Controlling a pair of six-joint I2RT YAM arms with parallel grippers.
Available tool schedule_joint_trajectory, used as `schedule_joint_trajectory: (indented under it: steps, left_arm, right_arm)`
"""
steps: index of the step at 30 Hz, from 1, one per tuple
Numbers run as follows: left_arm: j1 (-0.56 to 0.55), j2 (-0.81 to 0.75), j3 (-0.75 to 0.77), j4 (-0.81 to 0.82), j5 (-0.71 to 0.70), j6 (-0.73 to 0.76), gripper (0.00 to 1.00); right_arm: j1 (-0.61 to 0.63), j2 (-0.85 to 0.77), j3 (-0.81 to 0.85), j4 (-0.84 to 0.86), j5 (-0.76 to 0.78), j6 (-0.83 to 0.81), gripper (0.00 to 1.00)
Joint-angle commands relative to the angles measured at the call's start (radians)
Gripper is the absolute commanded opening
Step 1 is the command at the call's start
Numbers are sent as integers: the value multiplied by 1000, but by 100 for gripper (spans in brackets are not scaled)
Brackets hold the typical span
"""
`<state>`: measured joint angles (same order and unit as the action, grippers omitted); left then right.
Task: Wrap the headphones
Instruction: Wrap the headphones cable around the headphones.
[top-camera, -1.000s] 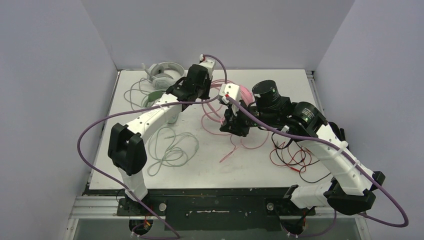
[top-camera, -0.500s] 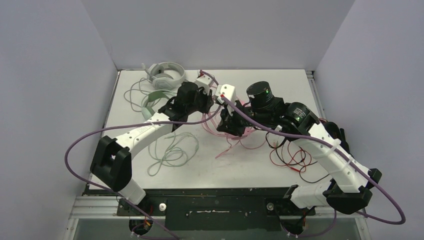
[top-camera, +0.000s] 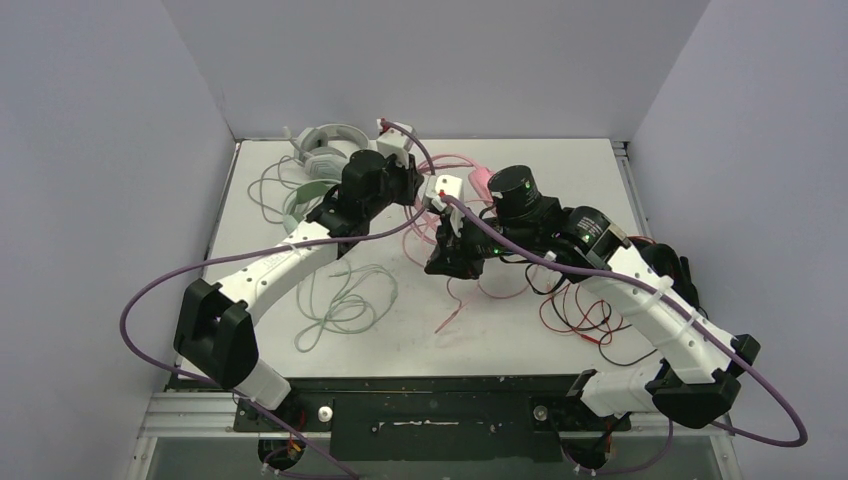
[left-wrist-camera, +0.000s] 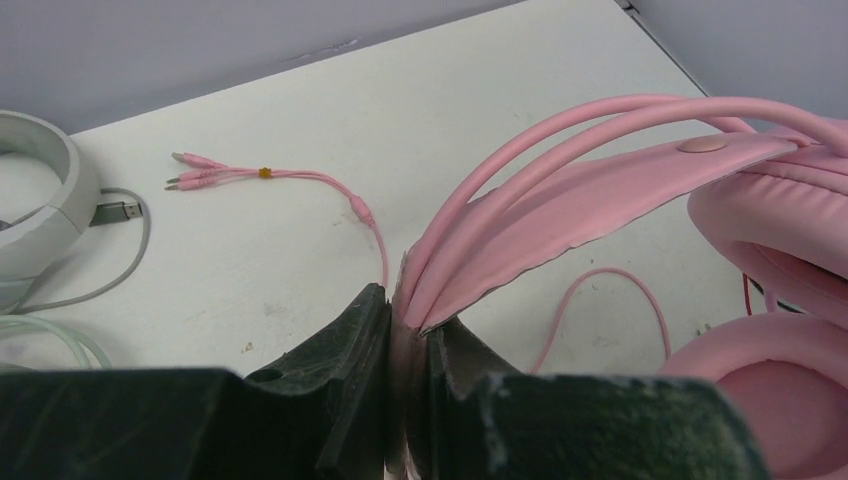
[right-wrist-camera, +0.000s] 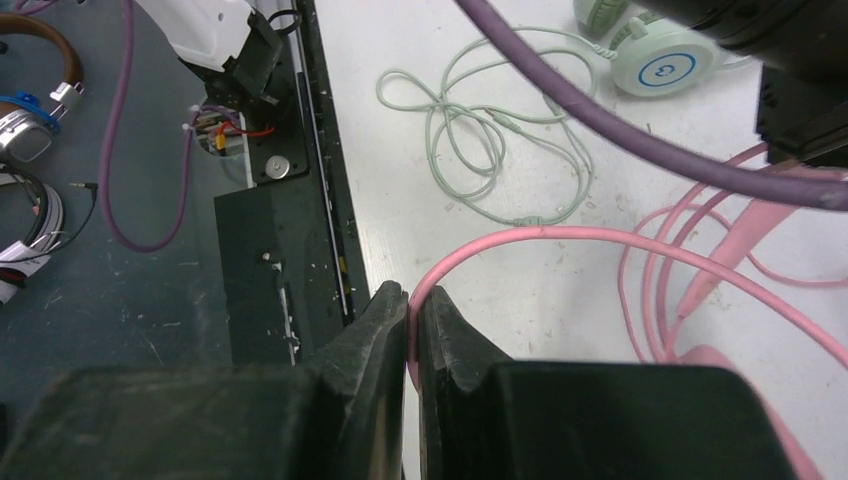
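The robot's left gripper is pinning the cable loops (left-wrist-camera: 482, 212) against the headband, and its right gripper should keep drawing the cable down and to the right and let go there.
The pink headphones (left-wrist-camera: 600, 170) hang tilted over the middle of the table, and my left gripper (left-wrist-camera: 408, 310) is shut on their headband. Their padded cups (left-wrist-camera: 780, 230) show at the right of the left wrist view. My right gripper (right-wrist-camera: 412, 300) is shut on the thin pink cable (right-wrist-camera: 560, 235), which arcs away to several loops held against the headband. From above, the two grippers sit close together, left (top-camera: 410, 190) behind right (top-camera: 445, 262). The pale grey-white headphones (top-camera: 330, 145) lie at the back left. The mint green headphones (top-camera: 300, 205) lie partly under my left arm, their cable (top-camera: 340, 295) loose in front.
Red and black wires (top-camera: 580, 315) lie tangled at the right under my right arm. A purple arm cable (right-wrist-camera: 640, 140) crosses the right wrist view. The table's front edge (top-camera: 400, 376) is near. Other headphones (right-wrist-camera: 30, 80) lie on the floor beyond it.
Both grippers have shifted a little to the left, keeping their holds. The pink cable's loose end lies at the back of the table.
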<state>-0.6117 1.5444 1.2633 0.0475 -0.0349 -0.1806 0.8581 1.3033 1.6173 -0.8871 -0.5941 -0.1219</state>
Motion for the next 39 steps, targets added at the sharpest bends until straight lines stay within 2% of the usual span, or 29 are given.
schedule_joint_trajectory:
  steps: [1,5,8,14,17,21,25,27,29,32,37,39]
  left_arm:
    - [25,-9,109,66,-40,-132,0]
    - [29,-10,138,34,-22,-210,0]
    - [28,-23,155,-3,-2,-268,0]
    - [27,-63,139,-85,-20,-398,0]
    - [31,-71,148,-139,-61,-477,0]
    - [56,-84,156,-166,-72,-574,0]
    - [96,-90,135,-151,-5,-666,0]
    - [120,-84,124,-143,59,-718,0]
    - [139,-81,107,-117,113,-761,0]
    - [162,-83,86,-72,171,-808,0]
    - [175,-95,93,-74,190,-829,0]
    - [187,-98,93,-68,207,-849,0]
  right_arm:
    - [-5,-12,-25,68,-56,8,0]
    - [-5,-10,-88,130,-70,40,0]
    - [-17,-19,-150,197,-17,90,0]
    - [-162,-70,-320,453,-35,309,0]
    - [-163,-84,-393,528,11,370,0]
    - [-160,-162,-511,634,153,448,0]
    - [-160,-282,-666,750,255,494,5]
    - [-160,-315,-712,777,279,500,10]
    - [-160,-324,-740,781,290,501,10]
    - [-161,-327,-781,784,308,498,10]
    - [-162,-327,-866,841,306,499,0]
    - [-162,-318,-902,866,296,507,0]
